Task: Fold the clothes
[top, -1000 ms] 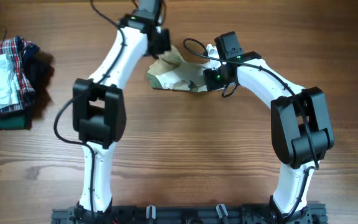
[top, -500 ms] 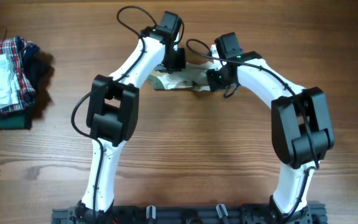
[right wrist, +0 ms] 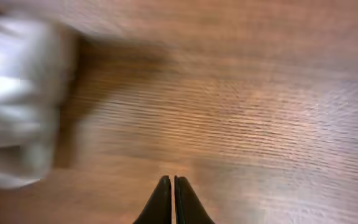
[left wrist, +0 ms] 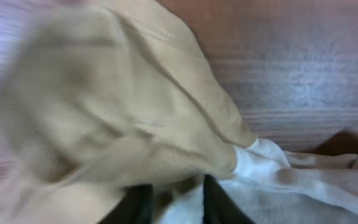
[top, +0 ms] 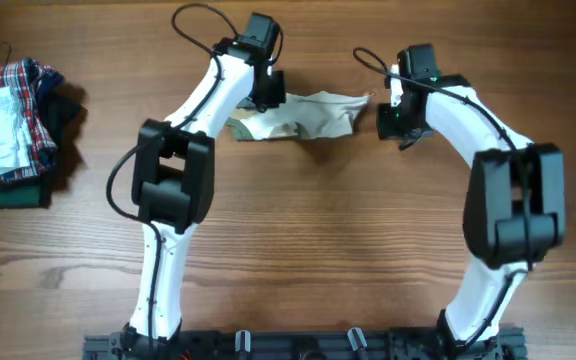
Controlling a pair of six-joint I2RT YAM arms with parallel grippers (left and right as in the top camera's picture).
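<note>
The garment's tan part [left wrist: 142, 106] is bunched up at my left gripper and the garment's white end [top: 348, 110] is lying loose. Next, my left gripper opens while my right gripper grabs that white end.
The clothes [top: 313, 115], a small cream and tan garment with an olive edge, lie stretched sideways at the back middle of the table. My left gripper [top: 268, 98] sits on the garment's left part. In the left wrist view the tan and white fabric [left wrist: 135, 124] fills much of the frame, with bare wood at the upper right and left, and is bunched between the dark fingers [left wrist: 176, 202]. My right gripper [top: 396, 120] is to the right of the garment, apart from it. In the right wrist view its fingers [right wrist: 173, 199] are pressed together over bare wood, with the blurred white fabric [right wrist: 17, 106] at the left.
A stack of clothes [top: 8, 130] with a red-and-blue plaid garment on top of a dark green cloth lies at the far left edge. Bare wooden table [top: 308, 250] lies in front of the arms.
My right gripper has left the garment and moved right. The garment is now drawn out to the right. My left gripper has shifted slightly left and back, still on the fabric.
</note>
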